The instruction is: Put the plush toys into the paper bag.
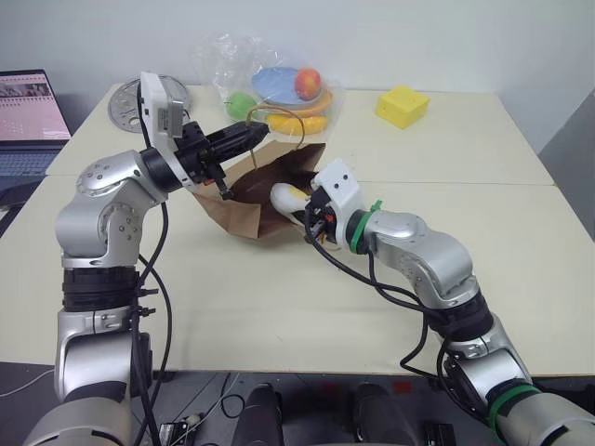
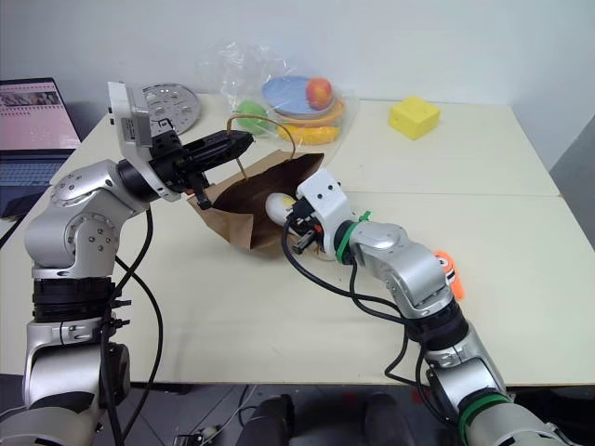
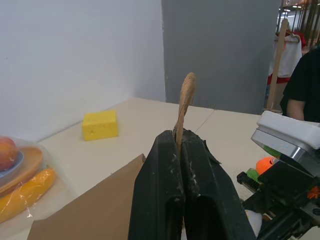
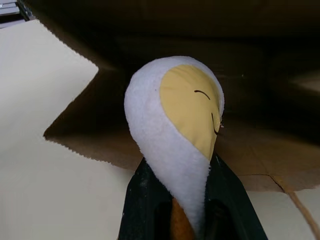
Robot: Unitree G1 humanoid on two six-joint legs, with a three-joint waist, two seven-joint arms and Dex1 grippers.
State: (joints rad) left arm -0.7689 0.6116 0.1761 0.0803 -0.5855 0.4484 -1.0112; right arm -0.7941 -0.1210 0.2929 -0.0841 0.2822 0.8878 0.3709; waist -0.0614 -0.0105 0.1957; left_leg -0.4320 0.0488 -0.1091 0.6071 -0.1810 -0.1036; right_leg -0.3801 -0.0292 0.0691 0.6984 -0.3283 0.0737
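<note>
The white plush toy's round end (image 2: 278, 206) points into the paper bag's opening (image 2: 253, 196), so my right gripper should keep going inward and let go once the toy is inside.
The brown paper bag (image 1: 249, 203) lies tilted on the table with its mouth toward my right arm. My left gripper (image 1: 256, 137) is shut on the bag's tan cord handle (image 3: 186, 92) and holds the top edge up. My right gripper (image 4: 185, 200) is shut on the white egg-shaped plush toy (image 4: 175, 130), whose yellow face sits right at the bag's dark mouth. From the head views that toy (image 1: 286, 195) is at the bag's opening. The orange carrot plush (image 2: 448, 269) lies on the table behind my right forearm, mostly hidden.
A clear plastic bag of fruit (image 1: 284, 88) stands just behind the paper bag. A yellow sponge block (image 1: 402, 105) sits at the back right, a round metal disc (image 1: 125, 102) at the back left, and a laptop (image 1: 28, 121) on the far left. A person (image 3: 302, 85) stands beyond the table.
</note>
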